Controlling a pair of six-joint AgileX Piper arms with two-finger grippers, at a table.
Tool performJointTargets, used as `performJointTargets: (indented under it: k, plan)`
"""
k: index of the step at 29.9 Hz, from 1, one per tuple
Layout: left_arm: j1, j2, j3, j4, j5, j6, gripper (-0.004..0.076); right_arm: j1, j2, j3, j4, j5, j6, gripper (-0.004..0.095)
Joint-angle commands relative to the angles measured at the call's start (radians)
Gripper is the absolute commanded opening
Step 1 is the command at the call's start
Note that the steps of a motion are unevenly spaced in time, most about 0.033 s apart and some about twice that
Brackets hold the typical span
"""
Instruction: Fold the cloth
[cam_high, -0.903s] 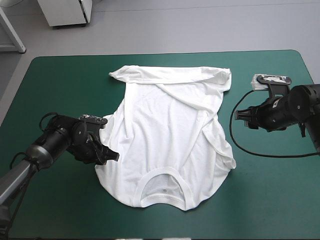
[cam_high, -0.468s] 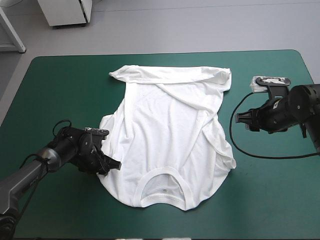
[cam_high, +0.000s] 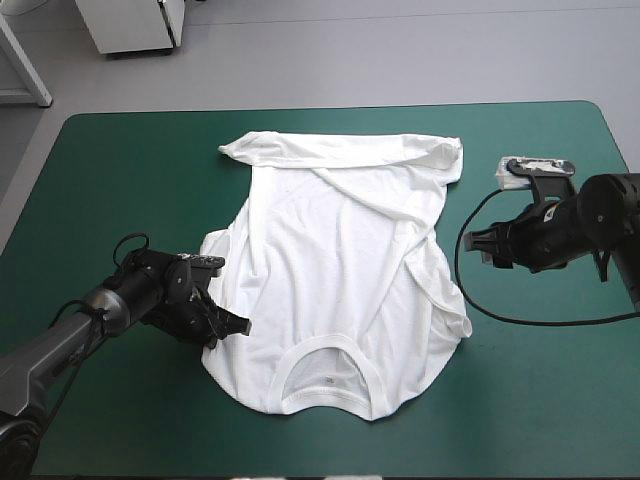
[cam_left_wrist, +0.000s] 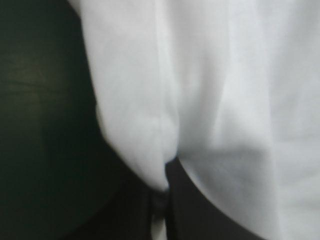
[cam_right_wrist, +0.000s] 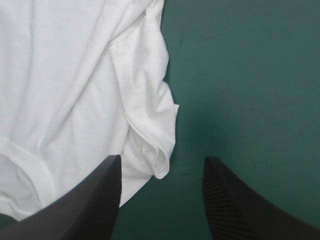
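Observation:
My gripper will lift the white T-shirt (cam_high: 335, 260), which will then hang open and lose its fold, because the T-shirt's hem (cam_high: 340, 150) lies loosely bunched along the T-shirt's far side.
The white T-shirt (cam_high: 340, 260) lies spread on the teal-green cover, collar toward the near edge and hem bunched along the far side. My left gripper (cam_high: 232, 325) sits low at the shirt's left edge, beside the collar end. In the left wrist view its black fingers (cam_left_wrist: 190, 200) are all but shut, with a fold of the T-shirt (cam_left_wrist: 225, 75) between them. My right gripper (cam_high: 482, 243) hovers off the shirt's right side. It stands open (cam_right_wrist: 161, 159), and the folded right sleeve (cam_right_wrist: 150, 115) of the T-shirt (cam_right_wrist: 65, 75) lies just ahead of its fingers.
Bare teal-green cover (cam_high: 120, 170) surrounds the shirt, widest at the left and right. The table's right edge runs close behind my right arm.
My left gripper has slid rightward and lower onto the shirt's left edge. My right gripper has shifted only slightly toward the shirt. The shirt lies as before.

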Motion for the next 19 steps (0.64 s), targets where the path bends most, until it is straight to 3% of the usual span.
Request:
performJointTargets:
  k: [1, 10, 19]
  plan:
    - [0.000, 0.034, 0.012, 0.058, -0.124, -0.009, -0.0022, 0.031, -0.027, 0.047, 0.034, -0.001, -0.023, 0.0487]
    - [0.000, 0.034, 0.012, 0.058, -0.116, -0.005, -0.0022, 0.169, -0.023, 0.321, 0.034, -0.197, 0.057, 0.0489]
    - [0.000, 0.034, 0.012, 0.056, -0.116, -0.005, -0.0022, 0.178, 0.089, 0.417, 0.020, -0.353, 0.090, 0.0487]
